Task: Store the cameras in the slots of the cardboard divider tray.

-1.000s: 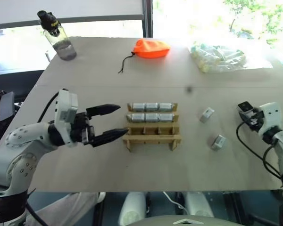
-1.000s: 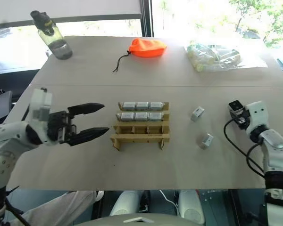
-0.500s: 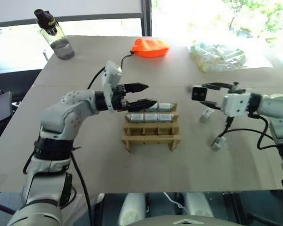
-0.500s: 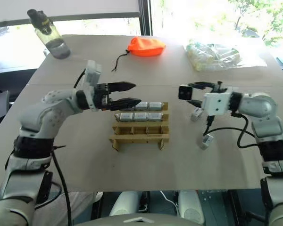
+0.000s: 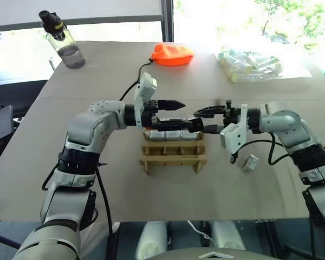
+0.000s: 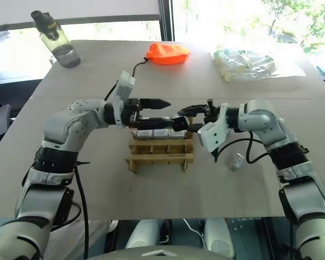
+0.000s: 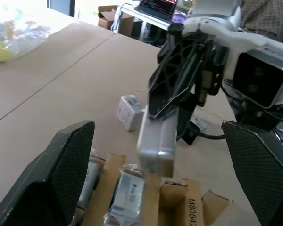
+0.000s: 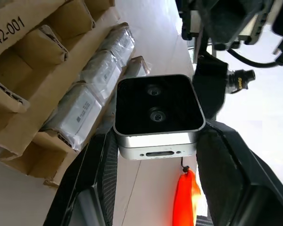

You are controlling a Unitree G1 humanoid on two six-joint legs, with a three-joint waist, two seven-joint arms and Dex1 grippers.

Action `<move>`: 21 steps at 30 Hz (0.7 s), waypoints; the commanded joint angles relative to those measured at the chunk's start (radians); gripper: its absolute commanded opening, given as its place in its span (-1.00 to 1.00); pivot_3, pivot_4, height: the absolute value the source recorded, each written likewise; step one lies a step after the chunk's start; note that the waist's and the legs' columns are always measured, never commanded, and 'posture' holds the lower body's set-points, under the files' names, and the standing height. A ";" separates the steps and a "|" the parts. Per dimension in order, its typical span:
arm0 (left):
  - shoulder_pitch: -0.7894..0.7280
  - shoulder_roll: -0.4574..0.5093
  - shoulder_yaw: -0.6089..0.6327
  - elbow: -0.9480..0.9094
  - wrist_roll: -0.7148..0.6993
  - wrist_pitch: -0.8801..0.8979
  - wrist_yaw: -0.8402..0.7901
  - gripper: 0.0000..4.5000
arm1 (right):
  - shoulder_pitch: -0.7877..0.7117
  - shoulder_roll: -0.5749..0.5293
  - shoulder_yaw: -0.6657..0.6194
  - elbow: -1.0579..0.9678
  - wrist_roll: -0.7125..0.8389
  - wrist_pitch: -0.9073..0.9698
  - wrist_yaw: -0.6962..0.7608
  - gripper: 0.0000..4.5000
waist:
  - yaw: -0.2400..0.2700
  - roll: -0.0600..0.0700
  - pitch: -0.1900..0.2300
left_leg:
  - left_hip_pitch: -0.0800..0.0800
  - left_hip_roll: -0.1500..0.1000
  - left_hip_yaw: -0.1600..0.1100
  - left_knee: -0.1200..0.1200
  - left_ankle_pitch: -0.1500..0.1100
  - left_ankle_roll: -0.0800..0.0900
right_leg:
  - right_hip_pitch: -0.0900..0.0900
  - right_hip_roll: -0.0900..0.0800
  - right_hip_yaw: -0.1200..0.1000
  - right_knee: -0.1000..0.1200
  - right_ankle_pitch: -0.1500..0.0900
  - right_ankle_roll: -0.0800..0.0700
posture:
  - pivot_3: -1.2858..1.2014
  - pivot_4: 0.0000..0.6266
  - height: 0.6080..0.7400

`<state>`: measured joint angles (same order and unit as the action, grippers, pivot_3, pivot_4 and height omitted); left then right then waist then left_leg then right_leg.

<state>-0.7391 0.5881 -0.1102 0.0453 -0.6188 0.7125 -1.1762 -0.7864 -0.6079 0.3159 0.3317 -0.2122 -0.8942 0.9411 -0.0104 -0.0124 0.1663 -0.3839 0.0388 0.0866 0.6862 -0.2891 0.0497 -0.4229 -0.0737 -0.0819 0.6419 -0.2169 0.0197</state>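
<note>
The camera's black side [image 8: 159, 104] faces back into my right gripper, so my left gripper should grab the camera by its silver end [image 7: 158, 159] and lower it into the tray.
The cardboard divider tray [image 5: 173, 156] lies mid-table, with several silver-grey cameras [image 5: 173, 135] in its two far rows. My right gripper [image 5: 203, 118] reaches in from the right, shut on a camera [image 8: 158, 110] whose black face shows two small lenses. That camera [image 7: 156, 141] hangs just above the tray's far rows, between the spread fingers of my left gripper [image 5: 180, 114]. The left gripper comes in from the left, open and touching nothing. Two loose cameras [image 5: 250, 162] lie on the table to the right of the tray.
At the far side of the table stand a water bottle [image 5: 65, 46], an orange pouch [image 5: 173, 54] with a cord, and a clear bag of pale tubes [image 5: 252, 65]. The near half of the tabletop [image 5: 168, 195] is bare around the tray.
Both arms swung in over the tray. The right gripper carried its camera far left and rolled over. The left gripper moved right and away from me, staying open.
</note>
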 commanded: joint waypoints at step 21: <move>0.028 0.023 -0.019 -0.057 0.043 -0.005 -0.042 -0.19 | -0.063 -0.008 0.054 0.002 0.010 -0.083 -0.054 -0.19 | -0.001 0.000 0.000 | 0.000 0.000 0.000 0.000 0.000 0.000 | 0.000 0.000 0.000 0.000 0.000 0.000 | 0.03 -0.52 0.78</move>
<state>-0.7030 0.6096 -0.1538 0.0121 -0.5654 0.7166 -1.2122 -0.8291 -0.6037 0.3819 0.3687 -0.2315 -0.9745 0.8940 -0.0110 -0.0123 0.1664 -0.3838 0.0389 0.0866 0.6862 -0.2891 0.0497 -0.4230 -0.0738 -0.0817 0.6420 -0.2168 0.0196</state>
